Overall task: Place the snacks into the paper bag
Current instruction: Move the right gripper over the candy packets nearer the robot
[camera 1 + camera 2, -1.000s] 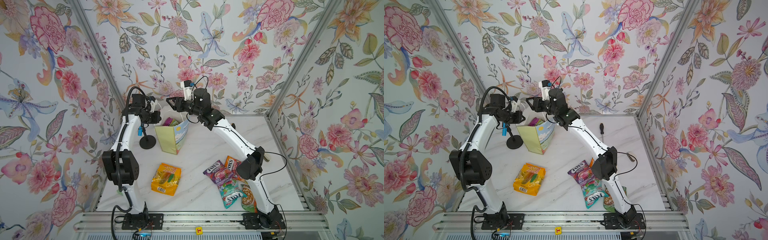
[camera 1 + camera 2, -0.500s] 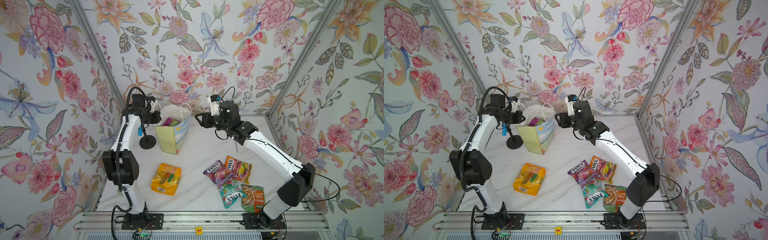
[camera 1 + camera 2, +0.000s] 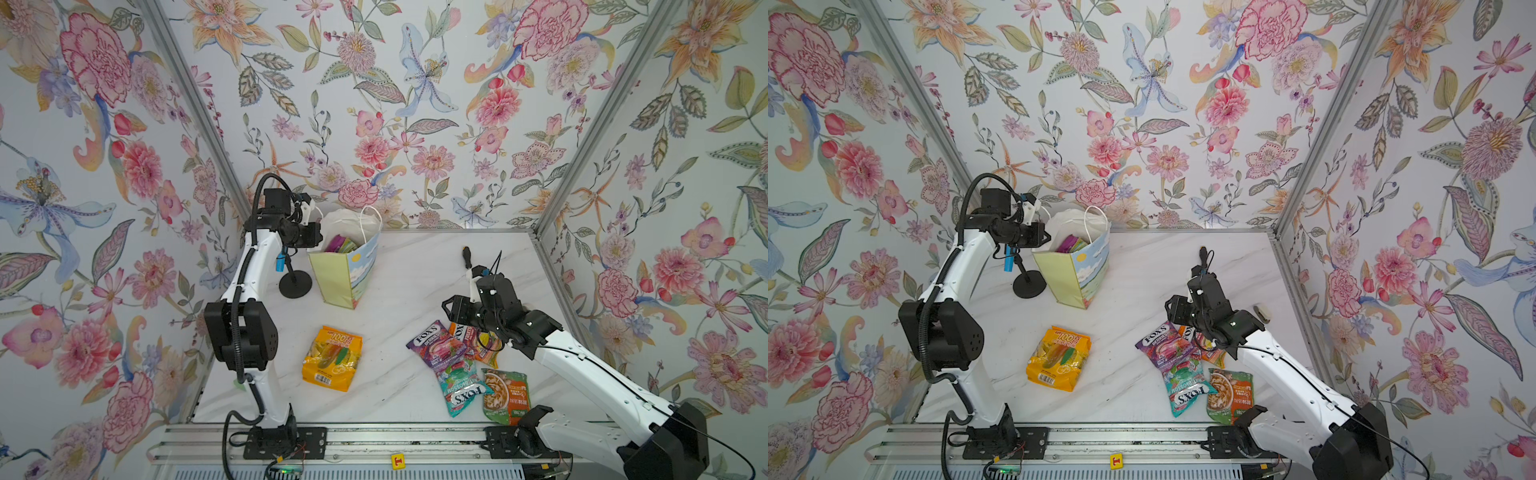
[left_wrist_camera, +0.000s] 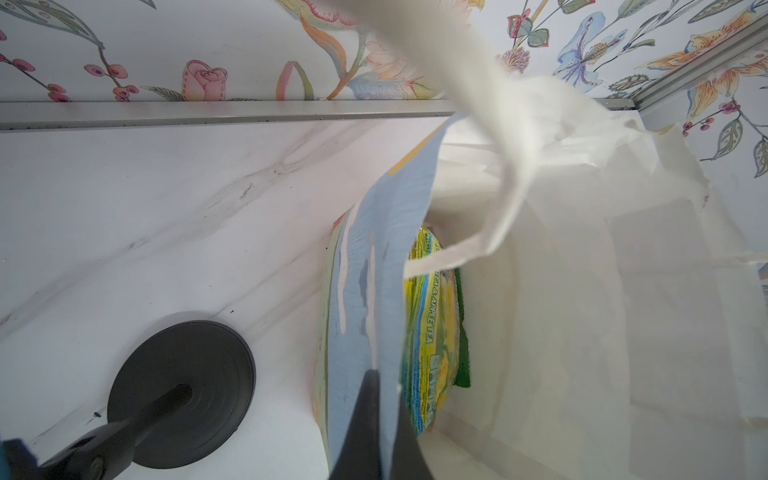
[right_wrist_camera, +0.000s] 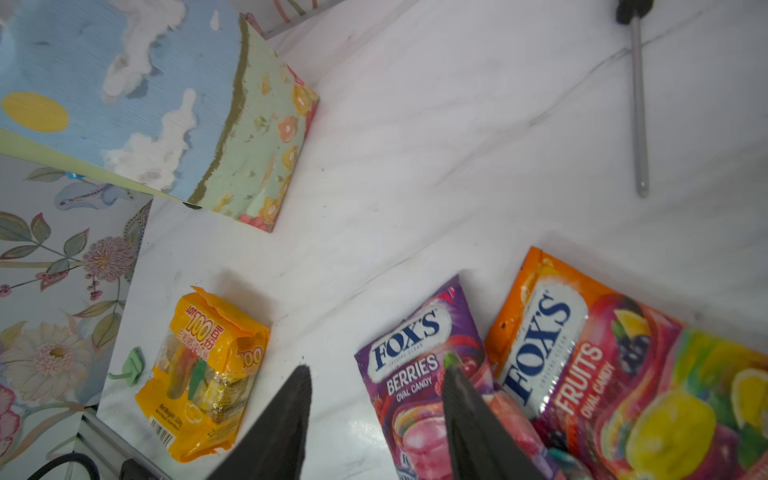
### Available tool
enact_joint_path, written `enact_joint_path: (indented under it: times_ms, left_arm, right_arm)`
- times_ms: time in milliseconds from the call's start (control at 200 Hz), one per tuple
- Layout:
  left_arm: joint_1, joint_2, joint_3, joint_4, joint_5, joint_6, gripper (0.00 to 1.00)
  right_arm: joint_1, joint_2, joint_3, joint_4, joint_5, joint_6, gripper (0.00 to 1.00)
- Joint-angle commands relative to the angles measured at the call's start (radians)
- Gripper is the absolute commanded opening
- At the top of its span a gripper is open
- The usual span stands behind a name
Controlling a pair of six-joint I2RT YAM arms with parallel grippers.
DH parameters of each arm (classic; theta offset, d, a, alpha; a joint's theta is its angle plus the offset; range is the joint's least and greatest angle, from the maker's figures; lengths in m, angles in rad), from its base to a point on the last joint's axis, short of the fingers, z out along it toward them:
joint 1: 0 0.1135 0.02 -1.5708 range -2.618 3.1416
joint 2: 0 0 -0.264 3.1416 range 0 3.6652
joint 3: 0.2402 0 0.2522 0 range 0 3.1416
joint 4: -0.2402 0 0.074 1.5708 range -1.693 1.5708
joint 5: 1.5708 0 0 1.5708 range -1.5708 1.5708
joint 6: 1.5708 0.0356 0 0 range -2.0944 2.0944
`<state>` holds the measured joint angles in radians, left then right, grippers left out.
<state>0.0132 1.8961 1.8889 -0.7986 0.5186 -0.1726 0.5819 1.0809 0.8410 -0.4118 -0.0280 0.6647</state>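
Observation:
I keep my right gripper moving to the teal FOX'S packet's front end (image 3: 467, 395), clear of the purple packet, until it grips the edge (image 3: 484, 389) facing the green-orange packet.
The paper bag (image 3: 345, 274) (image 3: 1077, 274) stands upright at the back left, with green and magenta snacks (image 3: 340, 245) (image 4: 432, 332) inside. My left gripper (image 3: 316, 239) (image 4: 384, 376) is shut on the bag's painted wall at the rim. My right gripper (image 3: 446, 305) (image 5: 378, 370) hangs open well above the purple FOX'S packet (image 3: 434, 345) (image 5: 415, 361), with nothing between its fingers. Beside the purple packet lie the orange FOX'S packet (image 5: 582, 353), the teal FOX'S packet (image 3: 463, 388) and a green-orange packet (image 3: 505, 390). A yellow-orange "100" packet (image 3: 332, 363) (image 5: 203, 374) lies alone mid-table.
A black-handled screwdriver (image 3: 467, 257) (image 5: 638, 104) lies at the back right. A blue toy microphone on a black round stand (image 3: 295, 284) (image 4: 183, 374) stands left of the bag, under my left arm. Papered walls close three sides.
My right arm has swung from the bag's mouth to the right and down, over the pile of packets. The left gripper and the bag have stayed put.

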Motion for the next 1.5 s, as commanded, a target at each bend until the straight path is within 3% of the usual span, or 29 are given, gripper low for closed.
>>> enact_joint_path:
  times_ms: [0, 420, 791, 1011, 1186, 1496]
  left_arm:
    - [0.013, -0.035, -0.016, 0.006, -0.011, -0.004, 0.02]
    - [0.012, -0.031, -0.016, 0.004, -0.013, -0.003, 0.02]
    - [0.013, -0.030, -0.017, 0.004, -0.012, -0.002, 0.02]
    - [0.014, -0.031, -0.017, 0.004, -0.012, -0.001, 0.02]
    - [0.014, -0.030, -0.016, 0.004, -0.011, -0.002, 0.02]
    - [0.013, -0.029, -0.016, 0.004, -0.011, -0.002, 0.02]
  right_arm:
    - [0.004, -0.072, -0.076, -0.087, 0.044, 0.099, 0.53]
    - [0.095, -0.336, -0.228, -0.468, 0.163, 0.357, 0.52]
    - [0.227, -0.393, -0.304, -0.640, 0.183, 0.544, 0.53]
    - [0.245, -0.434, -0.413, -0.543, 0.109, 0.600, 0.54]
    - [0.249, -0.445, -0.518, -0.311, 0.020, 0.636, 0.52]
    - [0.248, -0.357, -0.546, -0.099, 0.015, 0.627, 0.44]
